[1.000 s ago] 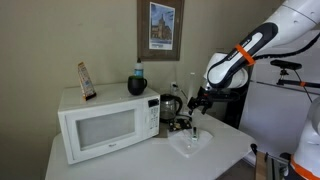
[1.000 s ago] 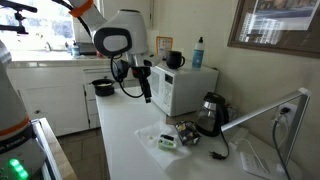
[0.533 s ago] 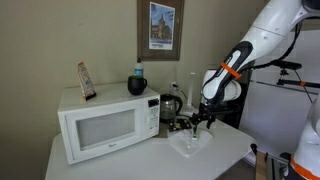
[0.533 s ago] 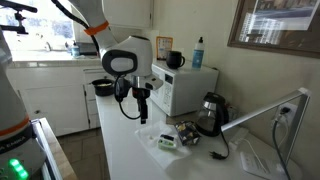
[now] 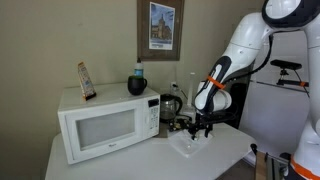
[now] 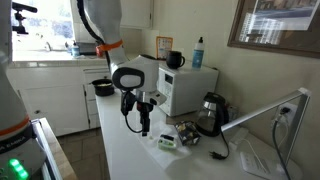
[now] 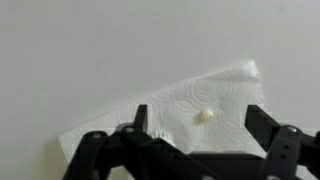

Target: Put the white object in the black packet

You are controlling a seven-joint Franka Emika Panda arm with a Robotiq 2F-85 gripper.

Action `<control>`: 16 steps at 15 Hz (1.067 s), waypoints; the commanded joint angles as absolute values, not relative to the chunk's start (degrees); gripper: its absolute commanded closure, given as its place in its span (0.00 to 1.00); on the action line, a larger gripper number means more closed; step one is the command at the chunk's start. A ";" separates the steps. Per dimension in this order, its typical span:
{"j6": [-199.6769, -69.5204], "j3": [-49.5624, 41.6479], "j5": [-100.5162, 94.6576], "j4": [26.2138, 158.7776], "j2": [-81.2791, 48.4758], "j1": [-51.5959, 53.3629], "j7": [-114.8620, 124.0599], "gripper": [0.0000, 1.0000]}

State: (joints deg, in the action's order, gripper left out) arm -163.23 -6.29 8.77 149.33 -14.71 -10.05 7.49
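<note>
The small white object lies apart from its neighbours, in the middle between my open fingers. My gripper should keep going down until its fingers reach the paper towel [image 7: 235, 92], and then close.
A small cream-white object [image 7: 205, 117] lies on a white paper towel [image 7: 190, 95] on the white table. My gripper [image 7: 200, 128] is open and empty, hanging above the towel, with the white object between its dark fingers [image 7: 140, 122]. In both exterior views the gripper [image 5: 203, 129] [image 6: 142, 126] hovers low over the paper towel [image 5: 190, 145] [image 6: 160, 137]. A dark crumpled packet [image 6: 188, 135] lies by the kettle's base, beyond the towel; its opening cannot be made out.
A white microwave [image 5: 105, 125] stands on the table with a bottle [image 5: 138, 70] and a mug on top. A dark kettle [image 6: 211, 110] stands beside it. A green-and-white item [image 6: 167, 144] lies on the towel. The table edge [image 5: 215, 165] is near.
The arm has come down and the gripper has moved from above the table to just over the paper towel. The gripper stays open.
</note>
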 commanded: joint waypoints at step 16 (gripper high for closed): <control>-164.15 4.08 19.47 135.14 -32.21 -18.69 -1.24 0.41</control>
State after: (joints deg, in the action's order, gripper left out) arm -163.29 3.00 18.12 136.36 -30.25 -17.70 0.34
